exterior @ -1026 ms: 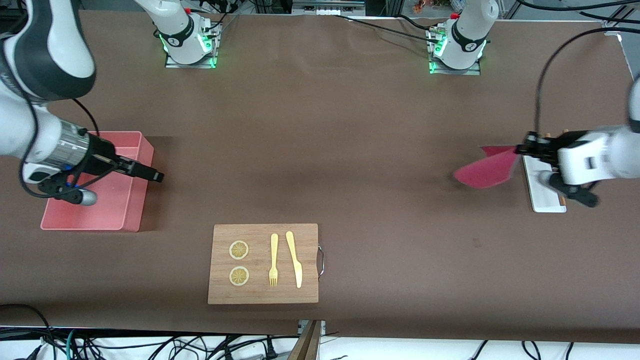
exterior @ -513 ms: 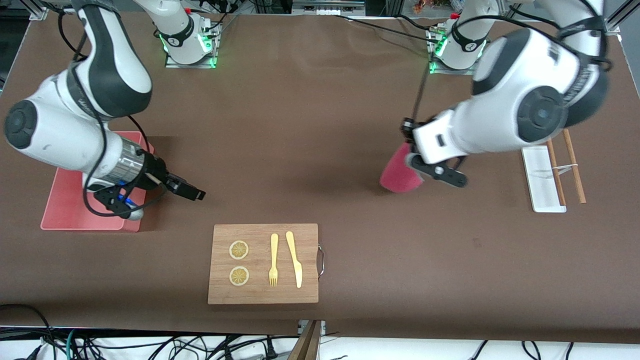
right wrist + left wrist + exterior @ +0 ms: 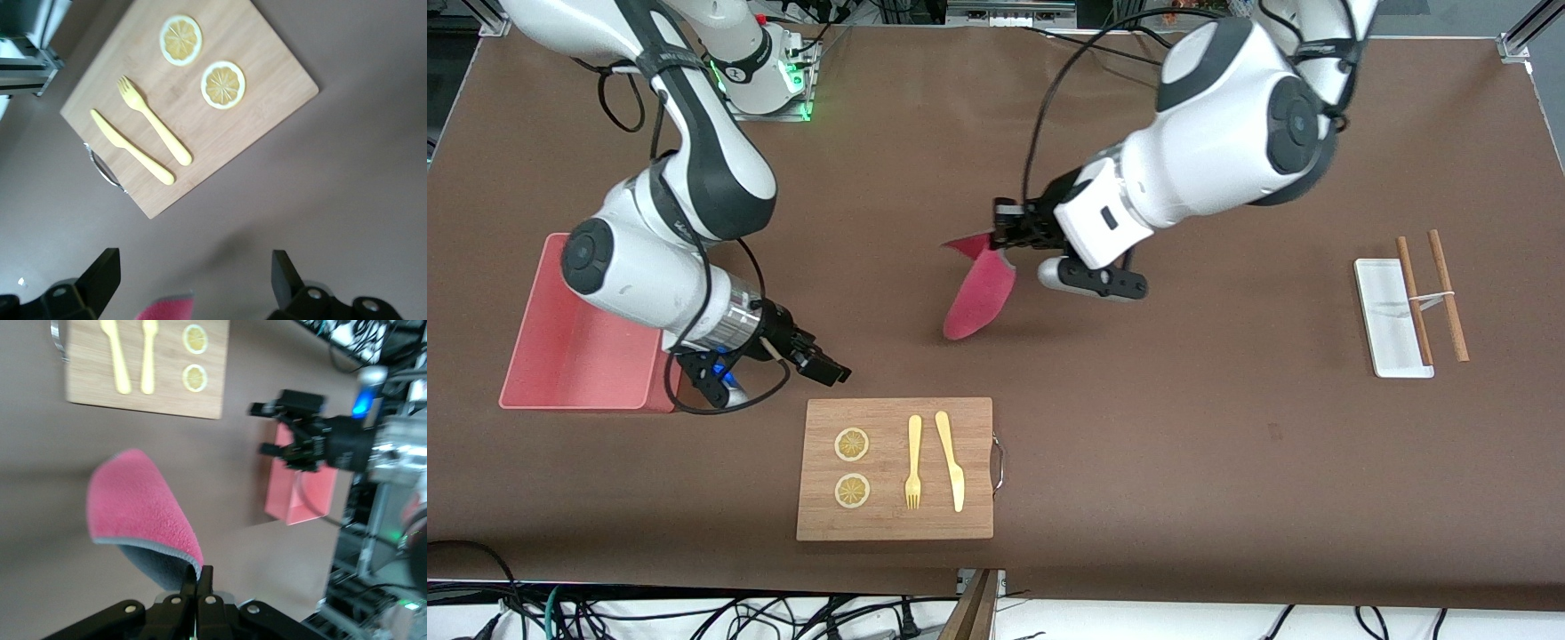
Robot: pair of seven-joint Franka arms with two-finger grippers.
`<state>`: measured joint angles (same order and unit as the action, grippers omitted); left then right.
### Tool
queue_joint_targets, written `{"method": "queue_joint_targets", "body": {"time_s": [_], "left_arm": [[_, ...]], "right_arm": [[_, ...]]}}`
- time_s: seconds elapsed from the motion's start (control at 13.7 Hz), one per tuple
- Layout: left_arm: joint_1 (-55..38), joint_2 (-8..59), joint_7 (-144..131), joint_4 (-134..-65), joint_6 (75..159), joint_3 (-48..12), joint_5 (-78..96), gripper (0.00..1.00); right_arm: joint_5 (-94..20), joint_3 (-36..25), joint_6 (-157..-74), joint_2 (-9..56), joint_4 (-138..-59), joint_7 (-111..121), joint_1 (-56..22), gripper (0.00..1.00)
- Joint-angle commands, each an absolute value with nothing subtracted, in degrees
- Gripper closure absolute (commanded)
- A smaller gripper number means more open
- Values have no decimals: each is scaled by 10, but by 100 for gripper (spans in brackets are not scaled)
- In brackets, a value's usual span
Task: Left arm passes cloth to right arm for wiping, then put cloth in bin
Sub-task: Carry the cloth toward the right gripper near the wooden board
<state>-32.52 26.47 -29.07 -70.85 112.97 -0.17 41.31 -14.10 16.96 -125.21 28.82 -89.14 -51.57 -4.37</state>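
The cloth's loose end point(image 3: 968, 319) droops from the cloth's pinched edge, so the crimson-pink cloth point(image 3: 983, 284) will fold into loose flaps when I carry it with my right gripper.
My left gripper point(image 3: 1003, 235) is shut on one edge of the crimson-pink cloth point(image 3: 978, 293), which hangs over the middle of the table, grey backing showing in the left wrist view point(image 3: 140, 507). There its fingers point(image 3: 203, 577) pinch the hem. My right gripper point(image 3: 838, 373) is open and empty, low over the table between the pink bin point(image 3: 569, 347) and the wooden cutting board point(image 3: 894, 524). In the right wrist view its fingertips point(image 3: 103, 267) stand wide apart, with a corner of the cloth point(image 3: 167, 310) at the frame edge. The left wrist view shows the right gripper point(image 3: 273, 427) apart from the cloth.
The cutting board holds two lemon slices point(image 3: 852, 444), a yellow fork point(image 3: 913, 462) and a yellow knife point(image 3: 950, 458). A small white tray point(image 3: 1387, 320) with two wooden chopsticks point(image 3: 1445, 293) lies at the left arm's end. The bin stands at the right arm's end.
My left arm has swung the cloth from beside the white tray to over the table's middle. My right gripper has moved from over the bin toward the cutting board.
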Motion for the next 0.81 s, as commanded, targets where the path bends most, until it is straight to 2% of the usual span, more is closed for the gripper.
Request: {"method": "queue_joint_targets", "body": {"time_s": [0.0, 0.22, 0.73], "left_arm": [[-359, 286, -331, -708, 1218, 6, 462, 100], [-384, 298, -332, -711, 1322, 6, 529, 100], [-421, 321, -333, -708, 1382, 6, 580, 100]], "right_arm": [[-178, 172, -1273, 307, -896, -547, -49, 0], [-229, 172, -1301, 326, -899, -547, -53, 0], [-286, 172, -1308, 359, -912, -548, -75, 0]]}}
